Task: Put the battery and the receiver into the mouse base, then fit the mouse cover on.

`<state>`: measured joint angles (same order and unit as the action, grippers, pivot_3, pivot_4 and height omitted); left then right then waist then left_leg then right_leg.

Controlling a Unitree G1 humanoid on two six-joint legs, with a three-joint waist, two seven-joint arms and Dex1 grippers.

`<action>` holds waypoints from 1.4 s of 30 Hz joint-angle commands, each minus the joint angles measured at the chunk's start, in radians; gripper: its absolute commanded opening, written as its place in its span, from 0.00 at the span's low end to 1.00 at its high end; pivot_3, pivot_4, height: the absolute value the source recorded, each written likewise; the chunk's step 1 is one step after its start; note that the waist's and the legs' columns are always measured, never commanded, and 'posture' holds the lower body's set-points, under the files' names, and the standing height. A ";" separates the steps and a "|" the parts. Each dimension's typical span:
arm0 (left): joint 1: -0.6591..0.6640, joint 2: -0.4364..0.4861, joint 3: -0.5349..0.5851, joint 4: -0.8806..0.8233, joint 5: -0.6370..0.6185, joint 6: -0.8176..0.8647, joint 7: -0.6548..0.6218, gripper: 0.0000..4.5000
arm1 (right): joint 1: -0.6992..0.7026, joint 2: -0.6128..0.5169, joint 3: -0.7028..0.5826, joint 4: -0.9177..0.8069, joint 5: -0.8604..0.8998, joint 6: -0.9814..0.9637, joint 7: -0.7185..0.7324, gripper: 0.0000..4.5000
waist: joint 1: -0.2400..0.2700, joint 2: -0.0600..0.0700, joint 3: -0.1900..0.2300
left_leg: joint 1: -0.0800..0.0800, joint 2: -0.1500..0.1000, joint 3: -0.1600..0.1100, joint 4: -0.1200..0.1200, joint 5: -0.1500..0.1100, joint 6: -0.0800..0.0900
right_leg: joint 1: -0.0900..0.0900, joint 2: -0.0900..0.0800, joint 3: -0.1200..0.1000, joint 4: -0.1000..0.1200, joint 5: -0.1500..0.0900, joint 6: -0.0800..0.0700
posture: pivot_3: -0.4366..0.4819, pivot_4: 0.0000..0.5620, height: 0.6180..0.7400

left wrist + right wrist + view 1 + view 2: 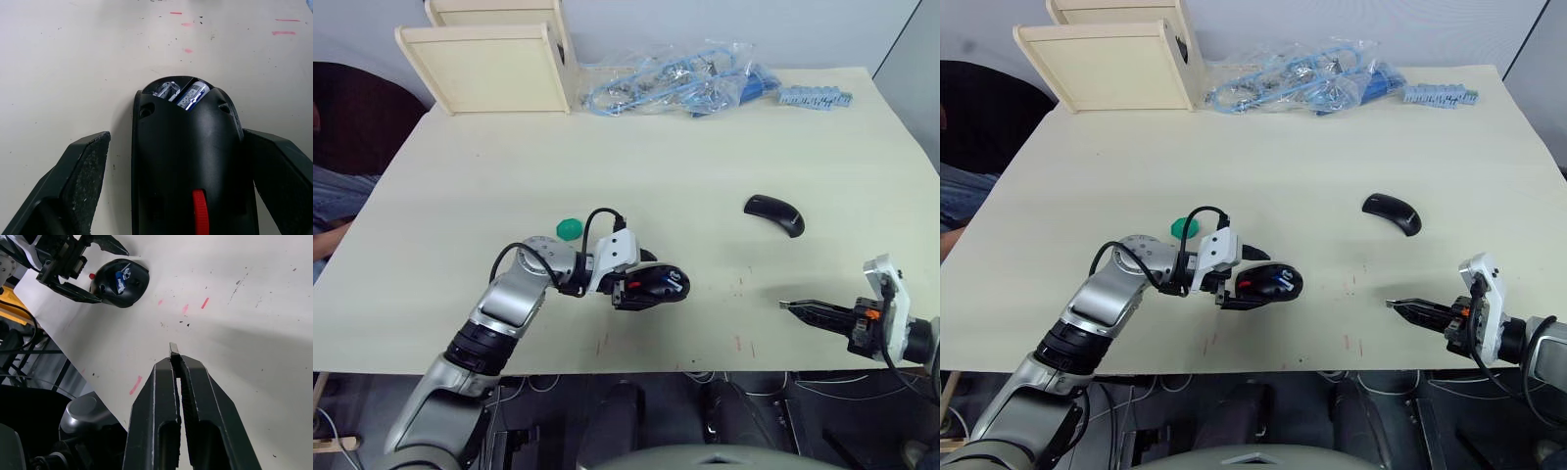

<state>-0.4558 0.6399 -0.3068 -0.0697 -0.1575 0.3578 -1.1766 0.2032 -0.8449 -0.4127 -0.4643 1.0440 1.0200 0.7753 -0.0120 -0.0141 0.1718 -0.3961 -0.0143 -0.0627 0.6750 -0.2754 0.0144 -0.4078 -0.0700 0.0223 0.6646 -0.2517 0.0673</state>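
I expect the blue battery [194, 95] to stay in its place and move along when I move the mouse base, because the battery lies sunk in the open compartment [180, 90].
The mouse base [663, 285] lies on the table near the front middle, its red wheel [200, 210] showing. The blue battery [193, 94] sits inside its open compartment. My left gripper [643, 281] is open, with one finger on each side of the base. The mouse cover [774, 214], a glossy black arched shell, rests alone on the table to the right and farther back. Near the front right edge my right gripper [174, 357] is shut on the receiver [173, 349], a tiny piece that sticks out past the fingertips.
A green round disc [569, 229] lies just behind my left wrist. Pale wooden trays [494, 64] stand at the back left, next to a plastic bag of blue cables [675, 78] and a strip of blue parts [815, 96]. A person sits past the table's left edge [331, 211].
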 commanded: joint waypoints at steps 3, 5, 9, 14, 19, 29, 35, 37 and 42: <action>0.000 0.009 0.006 -0.039 -0.002 -0.007 -0.002 0.99 | 0.003 -0.007 -0.038 -0.029 0.021 -0.008 0.000 0.00 | 0.000 0.000 0.000 | 0.000 0.000 0.000 0.000 0.000 0.000 | 0.000 0.000 0.000 0.000 0.000 0.000 | 0.48 0.27 1.00; -0.001 0.010 0.005 -0.040 -0.001 -0.006 -0.002 0.99 | 0.001 -0.007 -0.037 -0.029 0.022 -0.008 -0.001 0.00 | 0.000 0.000 0.000 | 0.000 0.000 0.000 0.000 0.000 0.000 | 0.000 0.000 0.000 0.000 0.000 0.000 | 0.48 0.27 1.00; -0.004 0.014 0.002 -0.042 -0.002 0.001 -0.005 0.99 | 0.001 -0.007 -0.036 -0.029 0.023 -0.009 -0.003 0.00 | 0.000 0.000 0.000 | 0.000 0.000 0.000 0.000 0.000 0.000 | 0.000 0.000 0.000 0.000 0.000 0.000 | 0.48 0.27 1.00; -0.003 0.014 0.001 -0.043 -0.007 0.009 -0.007 0.64 | -0.001 -0.006 -0.035 -0.030 0.025 -0.008 -0.006 0.00 | 0.000 0.000 0.000 | 0.000 0.000 0.000 0.000 0.000 0.000 | 0.000 0.000 0.000 0.000 0.000 0.000 | 0.48 0.27 1.00; -0.002 0.014 0.005 -0.048 -0.010 0.011 -0.007 0.64 | -0.004 -0.007 -0.032 -0.030 0.025 -0.008 -0.010 0.00 | 0.000 0.000 0.000 | 0.000 0.000 0.000 0.000 0.000 0.000 | 0.000 0.000 0.000 0.000 0.000 0.000 | 0.48 0.27 1.00; -0.027 -0.015 -0.009 -0.049 -0.006 0.035 0.014 0.64 | -0.072 -0.035 -0.023 -0.039 0.059 0.022 -0.041 0.00 | 0.000 0.000 0.000 | 0.000 0.000 0.000 0.000 0.000 0.000 | 0.000 0.000 0.000 0.000 0.000 0.000 | 0.48 0.27 1.00; -0.063 -0.058 -0.038 -0.022 0.014 0.036 0.026 0.64 | -0.128 -0.070 0.001 -0.047 0.077 0.069 -0.080 0.00 | 0.001 0.000 0.000 | -0.001 0.000 0.000 0.001 0.000 0.000 | 0.000 0.000 0.000 0.000 0.000 0.000 | 0.48 0.27 1.00; -0.083 -0.079 -0.056 -0.005 0.027 0.036 0.031 0.64 | -0.170 -0.092 0.024 -0.049 0.077 0.097 -0.104 0.00 | 0.000 0.000 0.000 | -0.001 0.000 0.000 0.001 0.000 0.000 | 0.000 0.000 0.000 0.000 0.000 0.000 | 0.48 0.27 1.00; -0.121 -0.117 -0.091 0.045 0.056 0.022 0.035 0.64 | -0.341 -0.146 0.118 -0.054 0.079 0.185 -0.172 0.00 | -0.004 0.000 0.000 | -0.001 0.000 0.001 0.003 0.000 0.000 | 0.000 0.000 0.000 0.000 0.000 0.000 | 0.48 0.27 1.00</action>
<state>-0.5583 0.5269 -0.3990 -0.0243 -0.1090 0.3983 -1.1442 -0.0895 -0.9722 -0.3142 -0.4971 1.1077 1.1696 0.6368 -0.0155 -0.0141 0.1718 -0.3968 -0.0144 -0.0623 0.6777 -0.2754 0.0144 -0.4077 -0.0698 0.0225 0.6651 -0.2514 0.0677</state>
